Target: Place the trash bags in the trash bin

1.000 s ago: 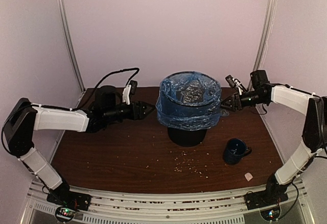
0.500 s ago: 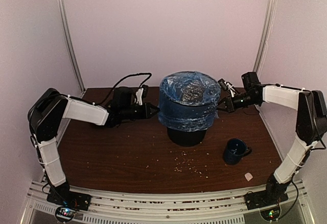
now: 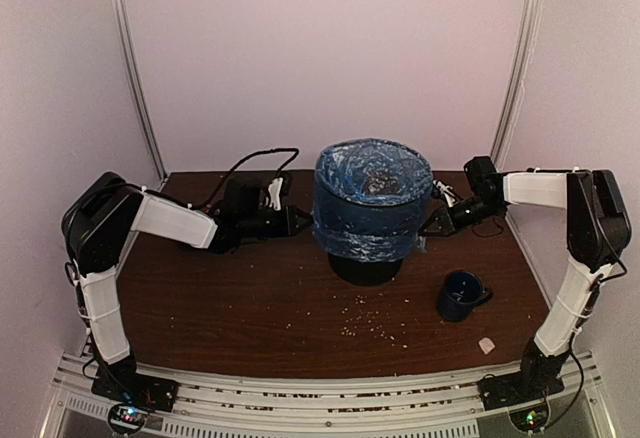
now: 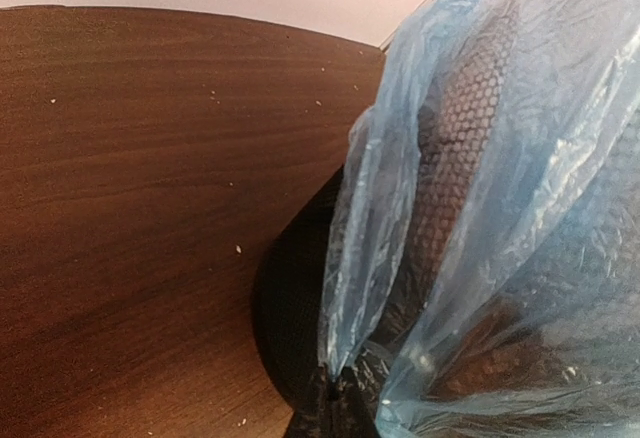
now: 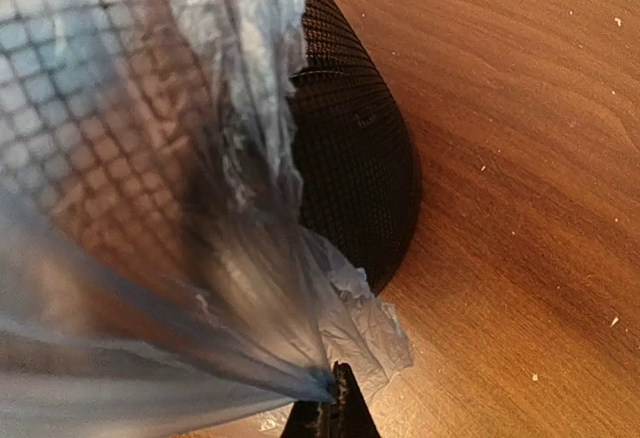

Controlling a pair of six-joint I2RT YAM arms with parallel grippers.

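I should have my right gripper release the bag's edge and, as the trash bag's middle (image 3: 380, 179) sits shallow across the bin's opening, push it down inside the bin (image 3: 372, 186).
The light-blue trash bag (image 3: 370, 213) is draped over the top of the black mesh trash bin (image 3: 365, 266) in the middle of the table, covering its rim and upper wall. My left gripper (image 3: 303, 220) is at the bin's left side and shut on the bag's lower edge. In the left wrist view the film (image 4: 380, 208) gathers to a point in that gripper (image 4: 335, 398), against the mesh (image 4: 290, 298). My right gripper (image 3: 428, 226) is at the bin's right side, also shut on the bag. The right wrist view shows the film (image 5: 150, 208) bunched into that gripper (image 5: 335, 390) beside the bin (image 5: 350, 158).
A dark blue mug (image 3: 462, 295) stands on the table to the bin's front right. Small crumbs (image 3: 375, 326) lie scattered in front of the bin, and a pale scrap (image 3: 487, 344) lies near the front right corner. Cables run behind the left arm.
Both grippers moved in to the bin's sides and shut on the bag's lower edge. The bag now sits a little lower down the bin's wall.
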